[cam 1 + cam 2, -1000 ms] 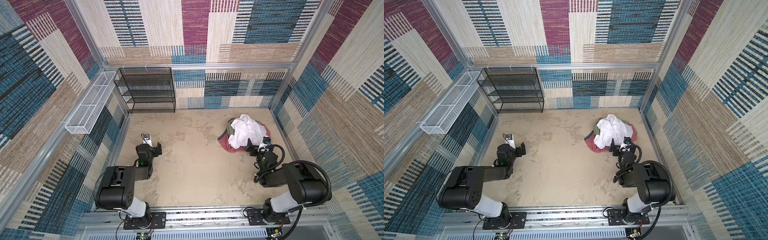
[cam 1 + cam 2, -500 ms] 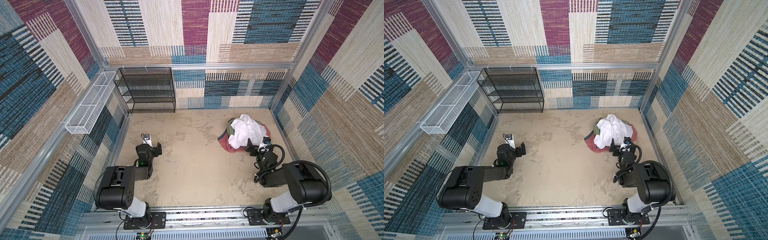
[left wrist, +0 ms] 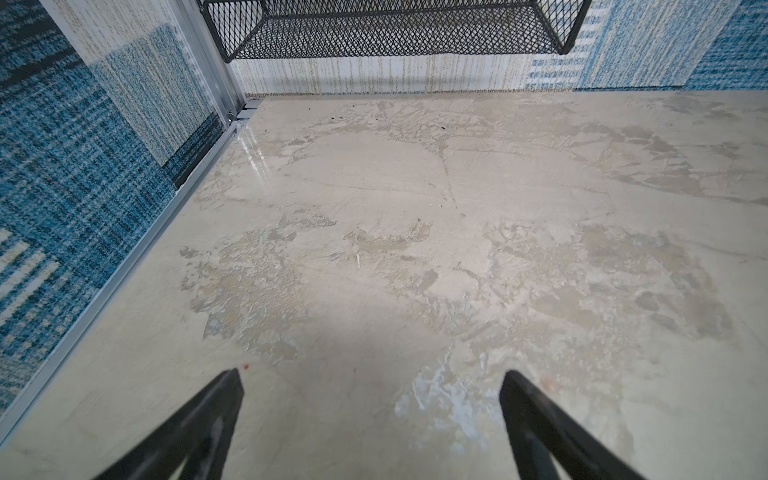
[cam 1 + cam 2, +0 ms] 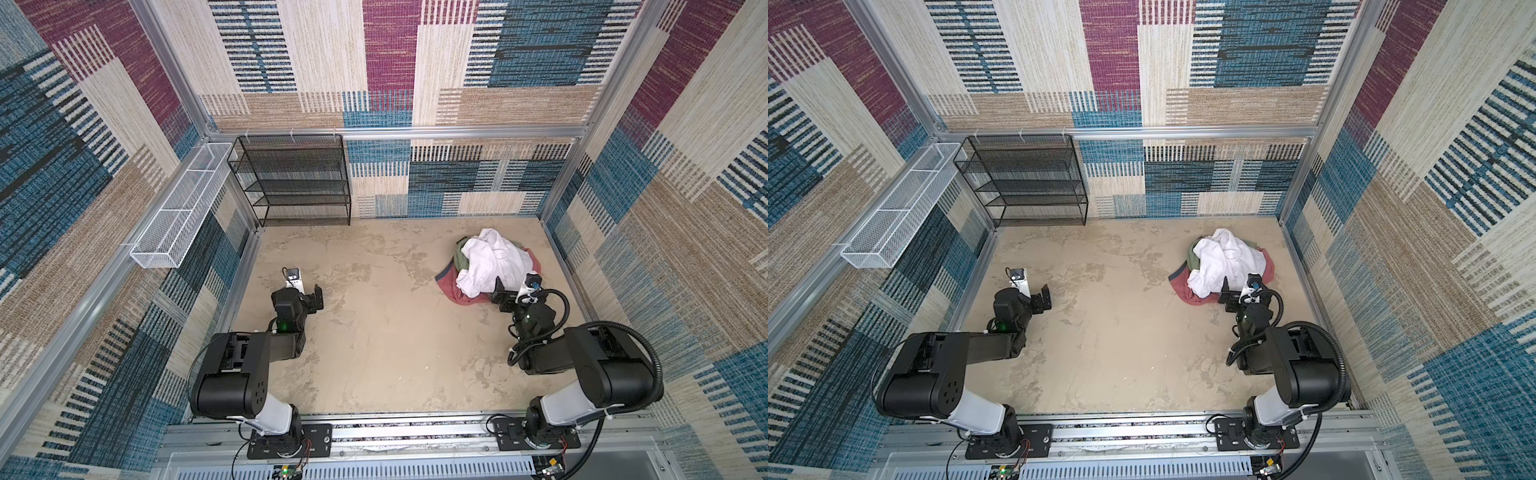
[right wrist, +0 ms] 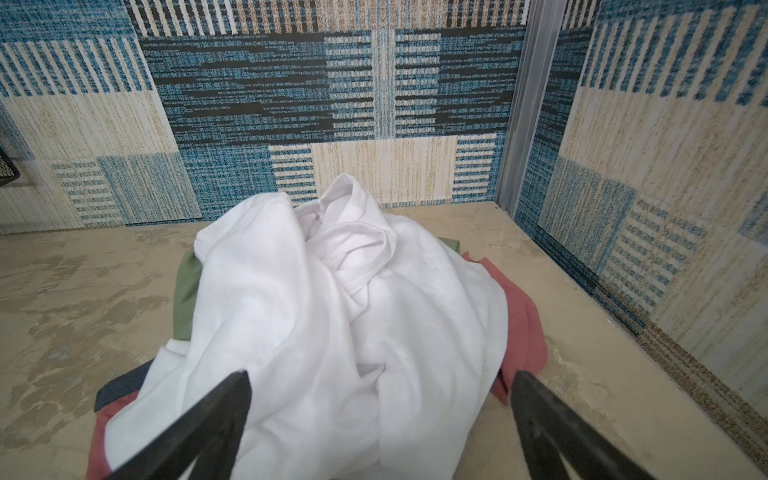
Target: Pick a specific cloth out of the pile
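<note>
The white garment lies over the cloth at my right gripper, so my left gripper should grab the cloth's exposed navy trim and lift from the edge of the pile.
The pile lies on the beige floor at the back right, near the right wall. A white garment covers its top, and an olive-green garment peeks out on the left. The cloth, salmon-red with a navy trim, shows only at the pile's edges underneath. My right gripper stands open at the pile's near edge, its fingers on either side of the white garment and gripping nothing. My left gripper is open over bare floor at the left.
A black mesh shelf rack stands against the back wall at the left. A white wire basket hangs on the left wall. Carpet-patterned walls enclose the floor, and the right one runs close beside the pile.
</note>
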`<state>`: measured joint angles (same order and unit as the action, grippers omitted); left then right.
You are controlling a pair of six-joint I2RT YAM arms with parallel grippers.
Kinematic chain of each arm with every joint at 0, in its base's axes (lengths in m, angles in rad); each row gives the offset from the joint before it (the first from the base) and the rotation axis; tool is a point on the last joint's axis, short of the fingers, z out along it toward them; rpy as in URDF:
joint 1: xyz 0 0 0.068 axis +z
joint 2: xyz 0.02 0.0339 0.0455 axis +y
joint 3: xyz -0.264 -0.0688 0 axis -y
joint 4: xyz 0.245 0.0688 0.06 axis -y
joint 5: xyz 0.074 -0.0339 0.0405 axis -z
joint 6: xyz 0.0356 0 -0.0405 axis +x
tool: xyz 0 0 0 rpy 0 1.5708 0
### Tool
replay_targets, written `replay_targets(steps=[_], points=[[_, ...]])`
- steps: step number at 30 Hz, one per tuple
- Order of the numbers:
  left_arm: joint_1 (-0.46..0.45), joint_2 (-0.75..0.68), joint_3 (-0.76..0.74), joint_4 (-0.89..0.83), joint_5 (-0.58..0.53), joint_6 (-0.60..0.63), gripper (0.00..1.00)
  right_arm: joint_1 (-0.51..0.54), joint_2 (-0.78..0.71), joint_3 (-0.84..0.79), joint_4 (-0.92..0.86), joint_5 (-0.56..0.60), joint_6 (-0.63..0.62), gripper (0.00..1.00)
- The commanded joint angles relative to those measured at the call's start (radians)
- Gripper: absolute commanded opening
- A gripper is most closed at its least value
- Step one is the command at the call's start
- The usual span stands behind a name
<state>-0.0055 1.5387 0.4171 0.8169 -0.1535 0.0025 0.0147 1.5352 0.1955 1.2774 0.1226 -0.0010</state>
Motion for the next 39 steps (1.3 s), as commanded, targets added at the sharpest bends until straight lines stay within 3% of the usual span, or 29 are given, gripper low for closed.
replay_targets(steps=[1, 4, 10, 14, 18, 21, 24, 29, 39], points=[[0.001, -0.001, 0.006, 0.004, 0.000, -0.010, 1.00, 0.001, 0.000, 0.004, 0.028, -0.005, -0.002, 1.00], [0.000, -0.003, 0.002, 0.009, -0.002, -0.009, 0.83, 0.001, 0.000, 0.002, 0.029, -0.005, -0.002, 1.00], [-0.009, -0.159, -0.008, -0.090, -0.031, -0.008, 0.75, 0.027, -0.055, 0.017, -0.026, 0.046, -0.024, 1.00], [-0.042, -0.327, 0.032, -0.306, -0.033, -0.051, 0.70, 0.064, -0.191, 0.174, -0.412, 0.118, 0.013, 0.94], [-0.086, -0.391, 0.110, -0.468, 0.052, -0.152, 0.64, 0.072, -0.333, 0.214, -0.565, 0.061, 0.108, 0.93], [-0.176, -0.373, 0.197, -0.571, 0.059, -0.188, 0.64, 0.093, -0.394, 0.283, -0.736, 0.024, 0.138, 0.91], [-0.273, -0.294, 0.315, -0.655, 0.062, -0.213, 0.64, 0.112, -0.411, 0.352, -0.869, 0.010, 0.179, 0.89], [-0.396, -0.051, 0.529, -0.706, 0.169, -0.295, 0.60, 0.150, -0.401, 0.431, -1.005, -0.056, 0.228, 0.86], [-0.621, 0.478, 1.004, -0.824, 0.279, -0.359, 0.55, 0.199, -0.390, 0.466, -1.105, -0.111, 0.261, 0.86]])
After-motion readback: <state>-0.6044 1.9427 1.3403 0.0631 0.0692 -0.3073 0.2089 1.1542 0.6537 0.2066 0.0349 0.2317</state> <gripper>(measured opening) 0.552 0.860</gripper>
